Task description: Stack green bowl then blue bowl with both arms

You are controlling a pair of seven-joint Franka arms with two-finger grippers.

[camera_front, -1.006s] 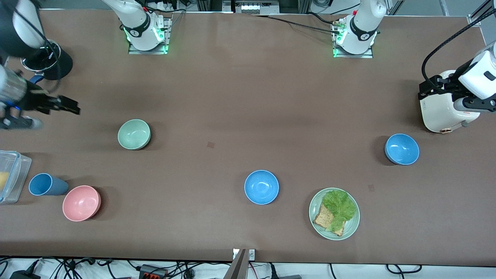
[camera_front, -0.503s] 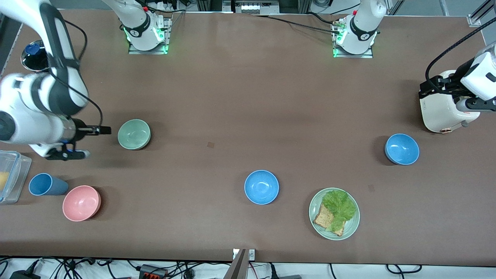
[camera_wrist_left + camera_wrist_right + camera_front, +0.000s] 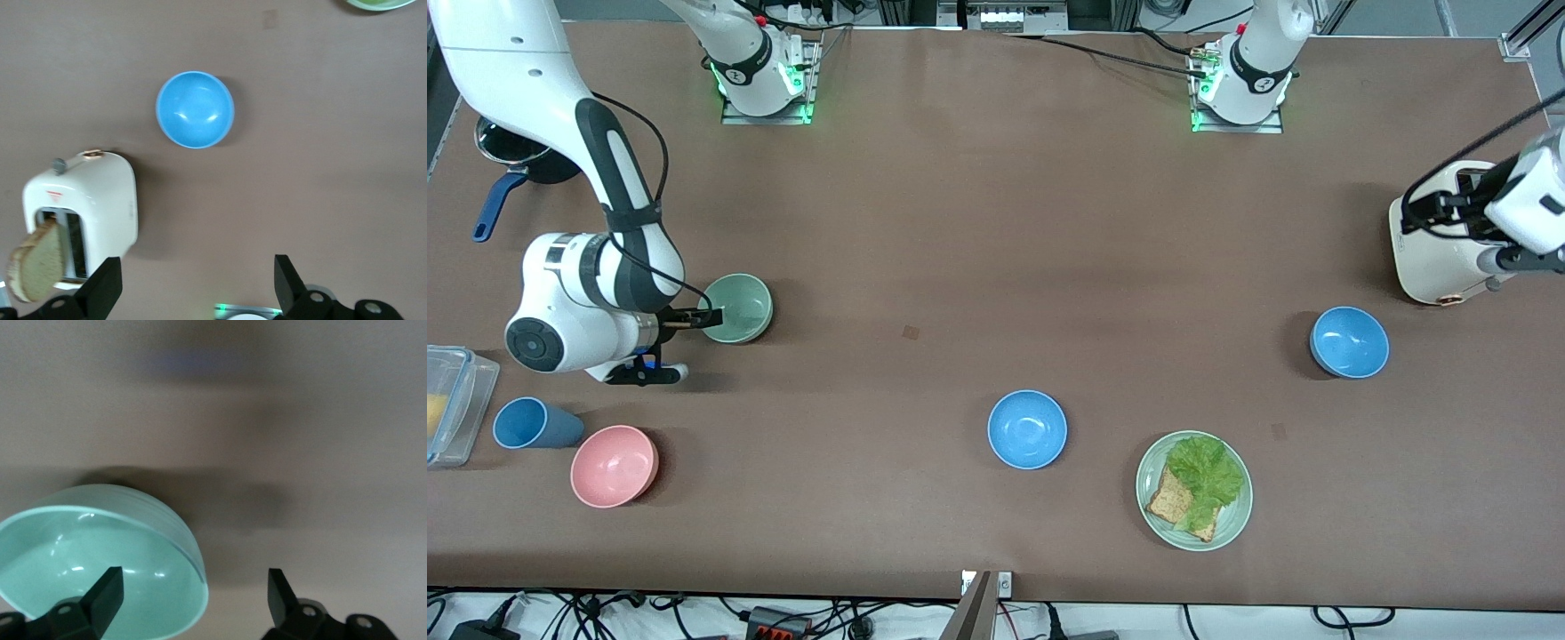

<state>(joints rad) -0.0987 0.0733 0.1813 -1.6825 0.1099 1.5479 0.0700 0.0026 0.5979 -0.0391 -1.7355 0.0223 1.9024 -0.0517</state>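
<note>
The green bowl [image 3: 743, 306] is far from my left gripper, so my right gripper should first bring it midway. My left gripper should then add the blue bowl [image 3: 1350, 342] near the toaster.
The green bowl [image 3: 738, 307] sits upright on the table toward the right arm's end. My right gripper [image 3: 697, 317] is open at the bowl's edge on the side toward that end of the table. In the right wrist view the gripper [image 3: 193, 597] straddles the rim of the green bowl [image 3: 100, 567], one finger over the inside and one outside. Two blue bowls lie on the table, one mid-table [image 3: 1027, 429] and one [image 3: 1349, 342] near the toaster. My left gripper [image 3: 1430, 209] is open and empty over the toaster; its wrist view [image 3: 197, 287] shows that blue bowl [image 3: 195, 110].
A white toaster [image 3: 1436, 258] holding a bread slice [image 3: 33, 267] stands at the left arm's end. A pale-green plate [image 3: 1232, 524] carries toast and lettuce. A pink bowl [image 3: 614, 466], blue cup [image 3: 534, 423], clear container [image 3: 449, 404] and dark pot [image 3: 511, 156] lie at the right arm's end.
My right arm has swung in from the table's end and its gripper has come to the green bowl's rim. My left arm has shifted slightly over the toaster.
</note>
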